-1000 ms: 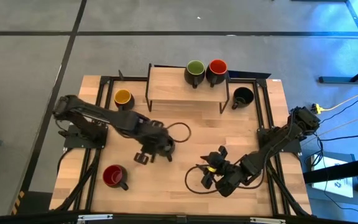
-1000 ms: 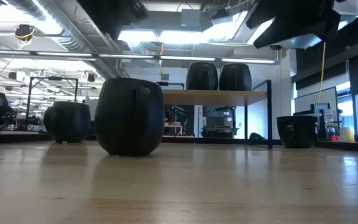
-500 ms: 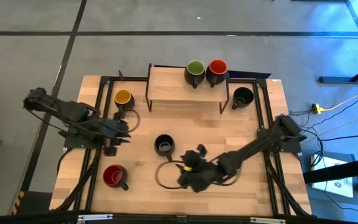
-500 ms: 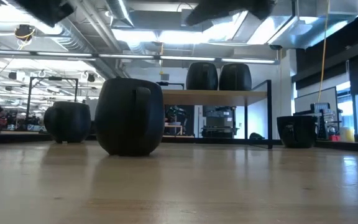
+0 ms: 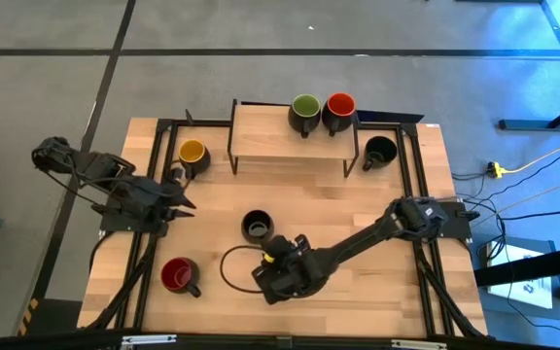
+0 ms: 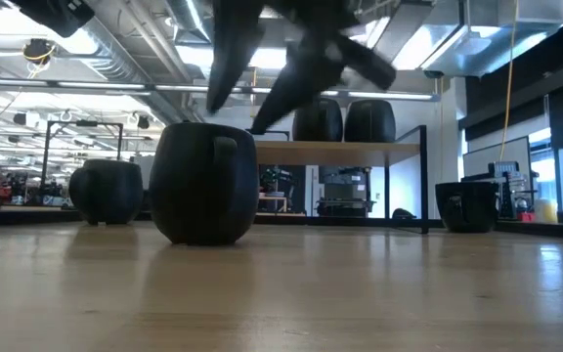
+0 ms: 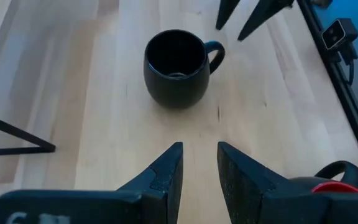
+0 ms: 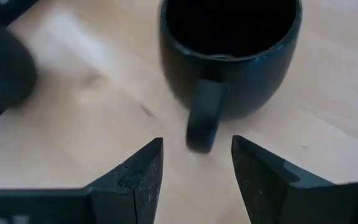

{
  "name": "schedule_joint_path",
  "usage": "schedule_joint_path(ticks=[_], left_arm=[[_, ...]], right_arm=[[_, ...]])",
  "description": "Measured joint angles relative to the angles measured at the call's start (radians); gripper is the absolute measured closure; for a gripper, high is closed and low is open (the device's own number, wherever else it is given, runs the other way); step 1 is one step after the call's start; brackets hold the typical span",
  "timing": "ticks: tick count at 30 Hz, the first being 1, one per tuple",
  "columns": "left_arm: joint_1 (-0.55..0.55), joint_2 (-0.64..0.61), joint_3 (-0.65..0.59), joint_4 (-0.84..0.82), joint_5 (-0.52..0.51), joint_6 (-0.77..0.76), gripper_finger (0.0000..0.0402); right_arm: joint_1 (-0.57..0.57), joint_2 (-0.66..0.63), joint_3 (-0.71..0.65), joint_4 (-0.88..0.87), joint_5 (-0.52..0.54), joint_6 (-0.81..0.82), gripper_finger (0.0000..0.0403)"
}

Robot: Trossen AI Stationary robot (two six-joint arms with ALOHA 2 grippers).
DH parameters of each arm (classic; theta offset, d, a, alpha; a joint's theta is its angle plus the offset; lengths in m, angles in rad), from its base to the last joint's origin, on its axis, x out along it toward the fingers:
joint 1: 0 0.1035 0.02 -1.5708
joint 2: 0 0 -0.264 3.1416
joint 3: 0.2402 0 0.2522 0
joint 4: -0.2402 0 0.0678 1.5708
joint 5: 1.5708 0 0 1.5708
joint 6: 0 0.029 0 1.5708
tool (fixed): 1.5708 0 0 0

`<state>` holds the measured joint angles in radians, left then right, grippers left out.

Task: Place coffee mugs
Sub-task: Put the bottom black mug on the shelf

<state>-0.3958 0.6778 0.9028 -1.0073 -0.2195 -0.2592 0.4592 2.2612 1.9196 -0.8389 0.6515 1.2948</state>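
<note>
The black mug's handle (image 6: 225,153) is turned away from my left gripper. Next, my right gripper grabs the handle and puts the black mug next to the green-inside mug (image 5: 266,117).
A black mug with a black inside (image 5: 257,226) stands upright on its base at the table's middle; it also shows in the low view (image 6: 203,183). My right gripper (image 5: 269,250) is open just near of it. In the right wrist view its fingers (image 8: 194,168) stand either side of the mug's handle (image 8: 202,119) without touching. My left gripper (image 5: 179,201) is open and empty at the table's left, pointing at the mug (image 7: 175,67). A green-inside mug (image 5: 305,107) and a red-inside mug (image 5: 340,105) stand on the raised shelf (image 5: 265,134).
A yellow-inside mug (image 5: 192,153) stands left of the shelf. A black-inside mug (image 5: 380,151) stands right of it. A red-inside mug (image 5: 176,275) stands at the near left. A dark cable loop (image 5: 231,267) hangs from my right arm.
My left gripper has drawn back from the table's middle toward the left edge, leaving the black mug standing where it was. My right gripper has swept from the near right toward the table's left, up to the mug's handle side.
</note>
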Motion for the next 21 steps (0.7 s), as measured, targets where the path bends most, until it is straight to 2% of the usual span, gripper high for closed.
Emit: schedule_joint_path(ticks=[5,12,16,21], left_arm=[[0.000,0.002,0.000,-0.002,0.002,0.015,0.0308],[0.000,0.003,0.000,-0.003,0.003,0.059,0.0308],[0.000,0.003,0.000,-0.002,0.001,0.060,0.0308],[0.000,0.003,0.000,0.002,0.000,0.061,0.0308]], right_arm=[[-0.004,0.031,0.001,0.017,0.067,0.009,0.0226],[-0.002,0.073,-0.002,0.059,0.048,0.008,0.0226],[-0.005,0.094,-0.006,0.083,0.097,0.006,0.0226],[-0.024,0.100,-0.006,0.096,0.117,-0.027,0.0258]])
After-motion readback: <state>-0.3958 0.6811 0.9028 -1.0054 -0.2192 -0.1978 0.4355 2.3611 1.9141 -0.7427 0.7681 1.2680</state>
